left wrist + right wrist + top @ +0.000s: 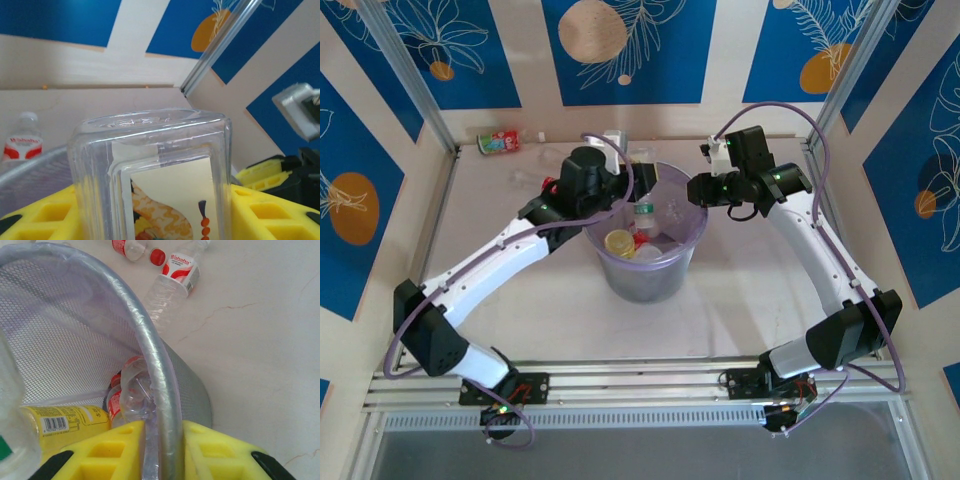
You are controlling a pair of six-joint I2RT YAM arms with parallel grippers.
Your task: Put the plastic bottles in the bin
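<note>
The square-sided bottle's lower end (644, 214) points down into the bin's opening (667, 214). My left gripper should keep lowering the bottle until it is inside the bin's rim, then let go.
The bin (650, 280) stands mid-table, a translucent pale-purple bucket with a mesh wall. My right gripper (698, 190) is shut on its right rim (162, 390), one yellow finger inside and one outside. My left gripper (638, 178) hangs above the bin's back left rim, shut on a clear square-sided plastic bottle (150, 165) with a cream picture label, its base towards the camera. Inside the bin lie a red-labelled clear bottle (127, 395) and a yellow-labelled one (65, 422).
Two red-labelled bottles (172, 282) (132, 247) lie on the table beyond the bin, on its left side. A red-and-green-labelled bottle (498, 142) lies at the back left by the wall. Metal frame posts stand at both back corners.
</note>
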